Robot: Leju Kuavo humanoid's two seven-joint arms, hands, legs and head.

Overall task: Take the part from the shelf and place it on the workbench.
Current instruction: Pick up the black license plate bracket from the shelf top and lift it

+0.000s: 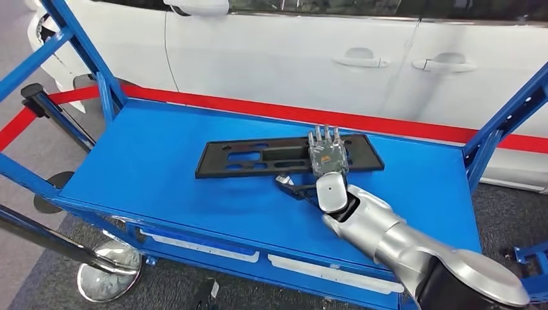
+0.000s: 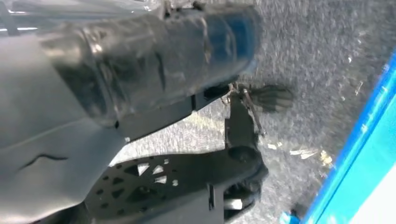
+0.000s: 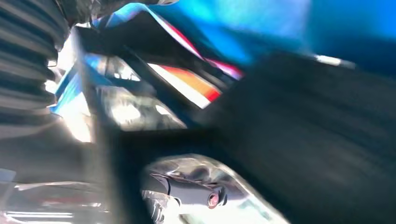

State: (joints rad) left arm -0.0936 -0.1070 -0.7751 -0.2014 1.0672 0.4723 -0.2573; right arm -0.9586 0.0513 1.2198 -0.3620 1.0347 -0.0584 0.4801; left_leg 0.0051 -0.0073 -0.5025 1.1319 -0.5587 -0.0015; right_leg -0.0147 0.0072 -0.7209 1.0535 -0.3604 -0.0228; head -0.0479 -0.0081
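Note:
The long black part will stay stiff and straight when my right gripper lifts it, because a raised rim goes around the cut-outs.
A long flat black part with several cut-outs lies on the blue shelf deck, lengthwise across its middle. My right hand rests on the part's right portion, its fingers stretched flat over the top and spread slightly. The wrist camera on its black bracket sticks out toward the left, by the part's near edge. In the right wrist view the dark part looms close and blurred. My left hand hangs low over the grey floor, a blurred grey and dark shape whose fingers I cannot make out.
Blue frame posts rise at the shelf's left and right ends. A white car stands behind a red strip. A black barrier post with a chrome base stands at the near left.

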